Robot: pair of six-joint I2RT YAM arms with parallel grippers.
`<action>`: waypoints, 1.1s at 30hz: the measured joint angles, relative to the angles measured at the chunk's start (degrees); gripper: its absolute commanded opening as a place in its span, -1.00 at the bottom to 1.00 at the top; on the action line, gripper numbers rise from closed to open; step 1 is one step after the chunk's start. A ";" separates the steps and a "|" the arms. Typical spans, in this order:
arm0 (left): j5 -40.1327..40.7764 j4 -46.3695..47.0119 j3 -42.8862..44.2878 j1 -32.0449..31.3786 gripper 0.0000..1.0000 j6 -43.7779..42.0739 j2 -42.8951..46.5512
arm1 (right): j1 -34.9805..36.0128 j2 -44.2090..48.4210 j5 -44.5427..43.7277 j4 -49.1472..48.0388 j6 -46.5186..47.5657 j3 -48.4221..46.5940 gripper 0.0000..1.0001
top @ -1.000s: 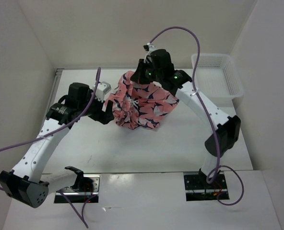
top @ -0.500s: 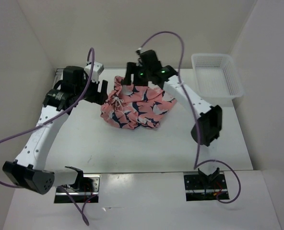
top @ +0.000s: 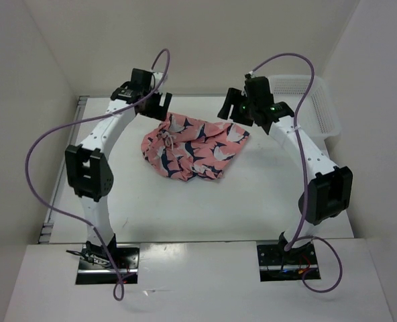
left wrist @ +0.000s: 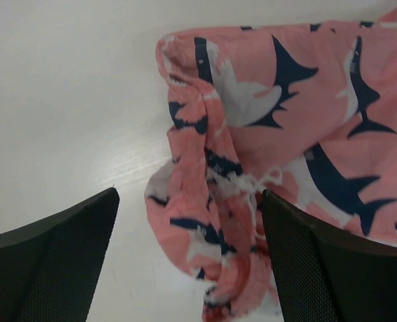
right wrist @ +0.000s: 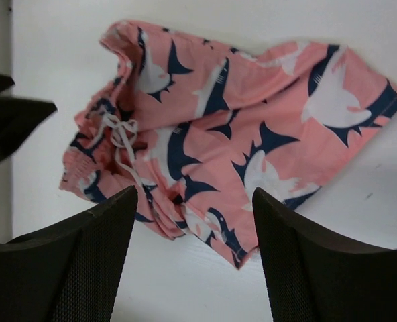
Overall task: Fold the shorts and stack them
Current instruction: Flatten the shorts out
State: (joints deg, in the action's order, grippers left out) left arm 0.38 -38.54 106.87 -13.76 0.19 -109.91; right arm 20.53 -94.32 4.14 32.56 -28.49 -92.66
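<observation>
The drawstring (top: 168, 139) is close to the bunched corner of the shorts (top: 197, 149), so when the robot lifts that corner, the shorts will hang with the waist end up and the legs trailing below.
The shorts (top: 192, 151), salmon-pink with navy-and-white sharks, lie crumpled in a loose heap on the white table, drawstring (right wrist: 121, 134) showing at their left side. My left gripper (top: 156, 104) hovers open above the heap's far-left corner. In the left wrist view the shorts (left wrist: 286, 121) lie below the open gripper (left wrist: 188, 261), with nothing between its fingers. My right gripper (top: 233, 111) hovers open above the far-right corner. Through the right wrist view the shorts (right wrist: 232, 121) spread out under that empty gripper (right wrist: 195, 261).
A white mesh basket (top: 319, 111) stands at the far right of the table, partly behind the right arm. White walls close in the table at the back and on both sides. Purple cables loop above both arms.
The right gripper has opened and let go of the shorts, which have dropped onto the table. The right gripper has moved to the right, the left arm swinging far out toward the back.
</observation>
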 measured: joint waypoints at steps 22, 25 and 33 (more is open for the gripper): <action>2.32 -9.27 49.79 2.62 0.51 0.00 -42.97 | -5.75 7.41 0.76 0.48 1.60 9.81 0.50; 2.08 -9.70 51.12 2.56 0.46 0.02 -45.22 | -6.23 7.41 1.11 0.50 1.70 9.84 0.50; 1.01 -11.32 51.65 2.19 -0.07 -0.04 -46.77 | -7.74 7.41 1.31 0.44 1.95 10.01 0.50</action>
State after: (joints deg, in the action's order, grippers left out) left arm 1.39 -49.87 158.52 -11.57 0.14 -156.68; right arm 12.80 -86.91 5.45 32.99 -26.55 -82.65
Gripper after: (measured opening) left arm 0.530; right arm 0.750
